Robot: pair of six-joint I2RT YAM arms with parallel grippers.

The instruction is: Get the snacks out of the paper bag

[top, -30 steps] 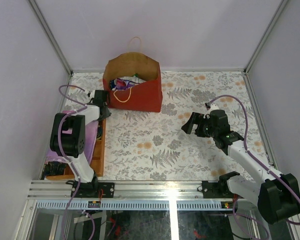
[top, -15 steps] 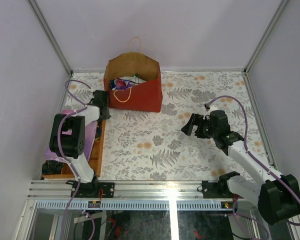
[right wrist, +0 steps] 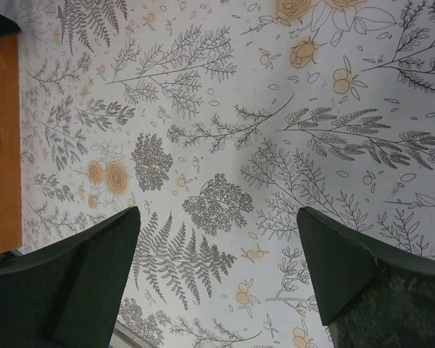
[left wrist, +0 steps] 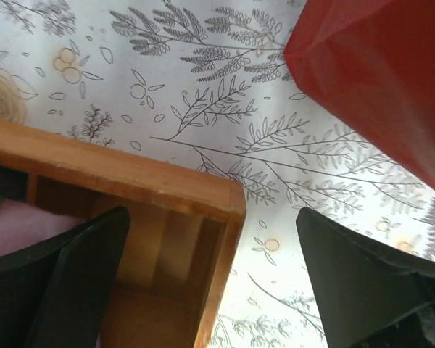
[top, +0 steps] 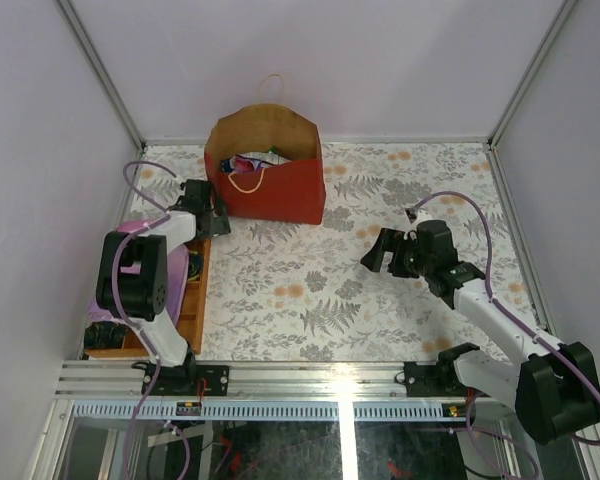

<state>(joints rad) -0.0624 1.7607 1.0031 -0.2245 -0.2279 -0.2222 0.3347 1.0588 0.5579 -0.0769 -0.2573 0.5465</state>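
Observation:
The paper bag is crowding the wooden tray's corner (left wrist: pixel 230 200), so the robot's left gripper should move up to the bag's side rim (top: pixel 209 152) and help the right gripper move the bag out of the way.
The paper bag (top: pixel 280 195) stands upright at the back of the table, red outside and brown inside, with a tan cord handle over its front. Snacks (top: pixel 248 164) show as colourful packets inside its mouth. My left gripper (top: pixel 216 214) is just left of the bag's lower left corner. In the left wrist view, that gripper (left wrist: pixel 214 286) is open and empty over a wooden tray corner, the bag's red wall (left wrist: pixel 380 72) at upper right. My right gripper (top: pixel 378 252) hangs open and empty over the floral cloth, well right of the bag; the right wrist view of it (right wrist: pixel 217 272) shows only cloth between its fingers.
A wooden tray (top: pixel 196 293) runs along the left edge, its corner (left wrist: pixel 203 196) under my left gripper. A flat pink-purple item (top: pixel 176 268) lies in it, with dark things at its near end (top: pixel 105 336). Frame posts and walls enclose the table.
My left gripper's jaws have gone from nearly shut to wide open beside the bag's left corner. The bag's front cord handle has shifted up a little. The right arm has barely moved.

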